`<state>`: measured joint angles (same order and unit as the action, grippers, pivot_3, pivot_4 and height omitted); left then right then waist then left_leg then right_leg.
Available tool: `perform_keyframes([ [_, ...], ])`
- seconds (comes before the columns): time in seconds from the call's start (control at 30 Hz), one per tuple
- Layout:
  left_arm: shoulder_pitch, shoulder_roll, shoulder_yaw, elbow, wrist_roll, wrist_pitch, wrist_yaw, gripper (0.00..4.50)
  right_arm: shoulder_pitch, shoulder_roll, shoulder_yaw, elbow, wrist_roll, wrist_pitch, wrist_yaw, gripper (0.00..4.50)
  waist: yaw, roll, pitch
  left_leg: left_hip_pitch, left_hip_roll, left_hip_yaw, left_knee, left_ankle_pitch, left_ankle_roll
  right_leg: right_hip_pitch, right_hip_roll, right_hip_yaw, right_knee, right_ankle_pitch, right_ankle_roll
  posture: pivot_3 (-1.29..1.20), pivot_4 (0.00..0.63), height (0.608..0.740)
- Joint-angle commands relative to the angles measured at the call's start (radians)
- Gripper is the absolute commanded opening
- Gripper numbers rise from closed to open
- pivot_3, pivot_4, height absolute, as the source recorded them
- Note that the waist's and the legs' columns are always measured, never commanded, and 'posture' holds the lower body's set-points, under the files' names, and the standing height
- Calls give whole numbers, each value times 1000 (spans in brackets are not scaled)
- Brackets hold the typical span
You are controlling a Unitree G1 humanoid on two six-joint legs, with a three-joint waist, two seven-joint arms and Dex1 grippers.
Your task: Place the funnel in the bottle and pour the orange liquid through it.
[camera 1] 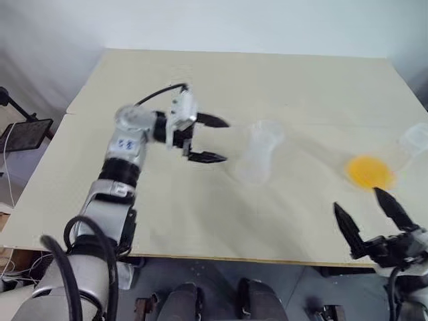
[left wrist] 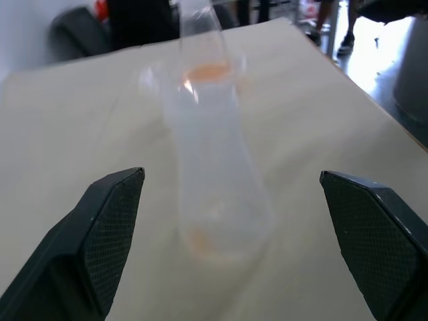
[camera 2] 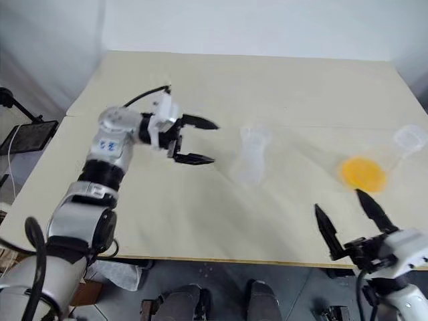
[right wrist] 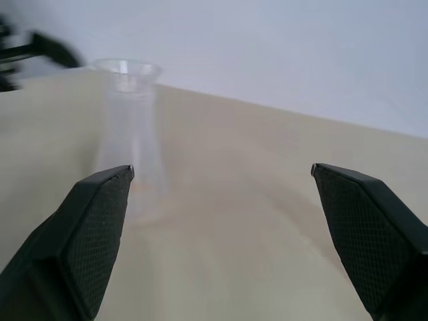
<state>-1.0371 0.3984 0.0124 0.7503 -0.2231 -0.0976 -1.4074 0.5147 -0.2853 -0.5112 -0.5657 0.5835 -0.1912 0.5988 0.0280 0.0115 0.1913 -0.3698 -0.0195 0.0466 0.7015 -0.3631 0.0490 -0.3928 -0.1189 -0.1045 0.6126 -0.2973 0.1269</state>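
I expect the orange liquid (camera 1: 369,172) to fill just the base of the clear bottle when I pour, because the liquid is shallow in the flask's wide bottom (camera 1: 372,174).
The clear bottle (camera 1: 255,160) stands at the middle of the table, and the small clear funnel (camera 1: 266,130) sits in its neck, seen as a flared rim (right wrist: 127,67) in the right wrist view. My left gripper (camera 1: 226,141) is open and level, a short gap to the bottle's left, pointing at it and touching nothing. The orange liquid (camera 1: 368,172) lies in the bottom of a second clear flask (camera 1: 416,139) at the right. My right gripper (camera 1: 356,199) is open and empty near the table's front edge, just in front of that flask.
The pale table (camera 1: 200,214) has its front edge close under my right gripper. Left of the table stands a black stand with a mesh panel (camera 1: 23,130).
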Motion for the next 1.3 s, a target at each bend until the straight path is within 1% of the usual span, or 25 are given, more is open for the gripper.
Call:
perform_keyframes([
  [0.03,89,30,77,-156,-79,54,74,4469,40,45,-99,1,25,-59,-56,4500,2,0,0,-1,-1,-1,0,0,0,0,-1,0,0,0,0,0,150,740],
  [0.1,250,56,125,-281,-116,79,120,4469,65,101,-163,23,9,-86,-127,4500,-3,2,-2,0,-2,-3,0,0,0,1,-2,1,1,0,0,0,150,740],
  [0.17,346,66,141,-386,-143,145,171,4469,81,127,-194,32,8,-91,-160,4500,-6,4,-2,2,-3,-4,-3,0,0,1,-5,3,2,0,0,0,150,740],
  [0.27,538,52,141,-601,-209,228,211,4469,110,211,-282,72,-21,-86,-317,4500,-5,3,-2,1,-3,-5,-2,0,0,0,-6,3,3,0,-1,0,150,740],
  [0.33,583,47,126,-661,-211,244,241,4469,131,236,-295,56,-18,-81,-346,4500,0,3,-2,1,-3,-7,-2,0,0,1,-11,3,4,-1,-1,0,150,740],
  [0.4,595,37,122,-699,-219,258,278,4469,153,232,-281,27,-5,-51,-351,4500,-1,3,-2,1,-4,-8,-2,1,-1,2,-12,3,3,-1,-1,0,150,740],
  [0.5,601,29,108,-729,-226,279,303,4469,158,179,-233,-14,-26,49,-374,4500,-7,6,-4,3,-5,-7,-2,2,-1,3,-12,5,3,-1,-1,0,150,740],
  [0.63,590,28,99,-742,-235,293,330,4469,97,65,-201,-60,-48,178,-411,4500,-19,8,-6,4,-4,-4,-4,2,-1,1,-11,7,7,-2,-3,0,150,740],
  [0.73,583,27,94,-752,-242,301,350,4469,22,-39,-182,-73,-27,309,-432,4500,-19,8,-6,4,-4,-4,-3,2,-2,0,-10,6,8,-2,-3,0,150,740],
  [0.9,593,17,80,-792,-254,315,380,4469,-131,-161,-170,-12,53,472,-434,4500,-7,8,-6,4,-5,-4,-3,2,-1,0,-10,5,8,-2,-3,0,150,740],
  [1.03,605,14,86,-839,-286,336,392,4469,-270,-217,-176,66,67,542,-449,4500,-3,8,-6,3,-7,-4,-2,3,1,1,-10,4,7,-1,-3,0,150,740],
  [1.13,612,20,97,-878,-324,361,396,4469,-354,-238,-173,123,60,563,-447,4500,-3,8,-6,2,-7,-5,-2,3,1,1,-10,3,7,-1,-3,0,150,740],
  [1.3,633,44,103,-920,-348,389,397,4469,-473,-254,-151,212,47,582,-434,4500,-6,8,-6,2,-7,-5,-2,3,1,1,-10,3,7,-1,-3,0,150,740],
])
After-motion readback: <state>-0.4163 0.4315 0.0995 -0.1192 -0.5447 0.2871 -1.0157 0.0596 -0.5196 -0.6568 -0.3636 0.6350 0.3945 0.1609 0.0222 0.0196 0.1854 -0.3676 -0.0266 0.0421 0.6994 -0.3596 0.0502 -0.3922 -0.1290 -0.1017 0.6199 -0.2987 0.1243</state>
